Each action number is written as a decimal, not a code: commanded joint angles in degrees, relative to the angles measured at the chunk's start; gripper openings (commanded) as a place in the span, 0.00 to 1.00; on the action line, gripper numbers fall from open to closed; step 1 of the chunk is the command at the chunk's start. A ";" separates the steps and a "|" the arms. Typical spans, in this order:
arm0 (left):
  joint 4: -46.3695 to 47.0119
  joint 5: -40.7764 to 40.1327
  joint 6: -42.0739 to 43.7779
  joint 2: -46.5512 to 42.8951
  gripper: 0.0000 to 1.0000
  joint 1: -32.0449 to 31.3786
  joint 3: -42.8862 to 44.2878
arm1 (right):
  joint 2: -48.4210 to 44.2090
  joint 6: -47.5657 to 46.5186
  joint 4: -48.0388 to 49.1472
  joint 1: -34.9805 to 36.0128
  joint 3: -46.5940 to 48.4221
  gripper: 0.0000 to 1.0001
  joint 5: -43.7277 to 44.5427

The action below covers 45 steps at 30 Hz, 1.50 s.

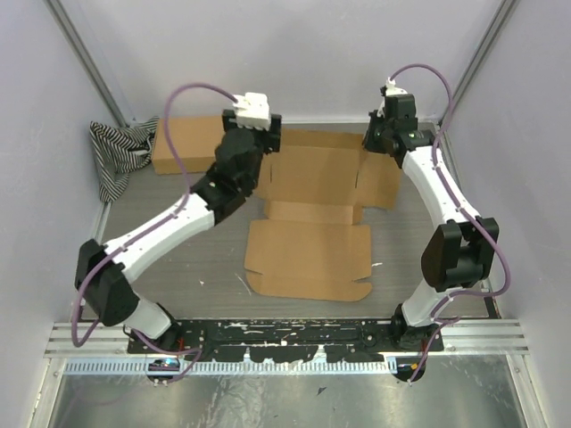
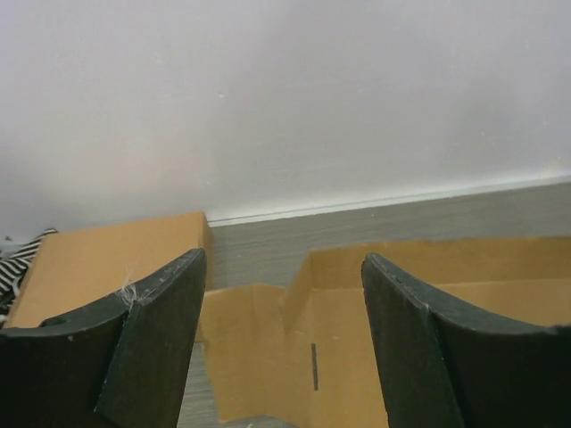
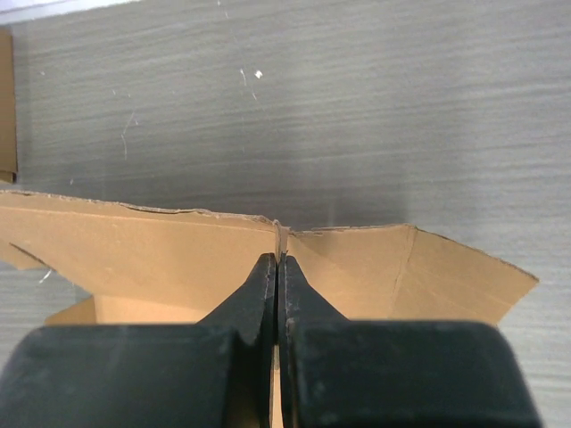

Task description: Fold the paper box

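Note:
The side flap (image 1: pixel 381 185) spreads out from the box corner that my right gripper is pinching, so my left gripper needs to hold the other box corner (image 1: pixel 275 152) before my right gripper goes around the flap.
The paper box (image 1: pixel 308 241) lies as a brown die-cut sheet mid-table, its far panels partly raised. My left gripper (image 1: pixel 266 134) hovers at its far-left corner. In the left wrist view it (image 2: pixel 284 259) is open, with nothing between the fingers, and beyond them are the box's slit panel (image 2: pixel 294 348) and a raised wall. My right gripper (image 1: pixel 371 140) is at the far-right corner. In the right wrist view it (image 3: pixel 277 260) is shut on a thin upright cardboard edge of the paper box (image 3: pixel 134 250), where two raised walls meet.
A second brown cardboard box (image 1: pixel 187 143) sits at the back left, also seen from the left wrist (image 2: pixel 107 267). A black-and-white striped cloth (image 1: pixel 116 153) is bunched beside it by the left wall. The back wall stands close behind both grippers.

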 commanded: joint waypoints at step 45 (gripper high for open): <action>-59.62 20.22 -17.39 18.58 0.49 14.25 31.33 | -18.45 -1.53 41.73 10.93 -33.82 0.01 9.70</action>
